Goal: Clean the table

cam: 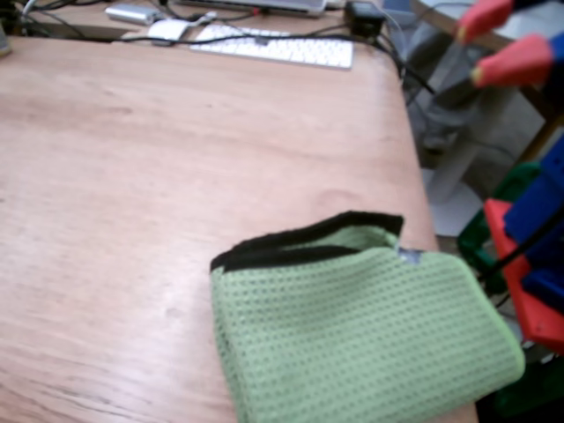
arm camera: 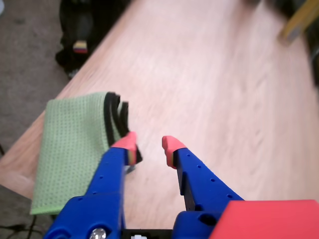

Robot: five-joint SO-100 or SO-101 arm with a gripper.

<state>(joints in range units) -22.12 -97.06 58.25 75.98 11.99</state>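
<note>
The green cloth (cam: 357, 339) will curl and bunch up around my gripper when I pull it across the table, because the cloth's black edge gapes (cam: 348, 238) between loose layers.
The light-brown wooden table (cam: 176, 176) fills the fixed view and also shows in the wrist view (arm camera: 209, 74). A folded green waffle-weave cloth (cam: 352, 335) with a black edge lies at the table's near right corner, partly over the edge. In the wrist view the cloth (arm camera: 75, 144) lies at the left. My gripper (arm camera: 148, 144) has blue fingers with red tips. It is open and empty, raised above the table beside the cloth's black-edged end. In the fixed view the gripper (cam: 469, 55) hangs high at the upper right.
A white keyboard (cam: 273, 48), a mouse (cam: 167, 31), a black adapter (cam: 361, 16) and cables lie along the table's far edge. The arm's red and blue body (cam: 529, 264) stands at the right edge. A black object (arm camera: 79, 35) sits on the floor.
</note>
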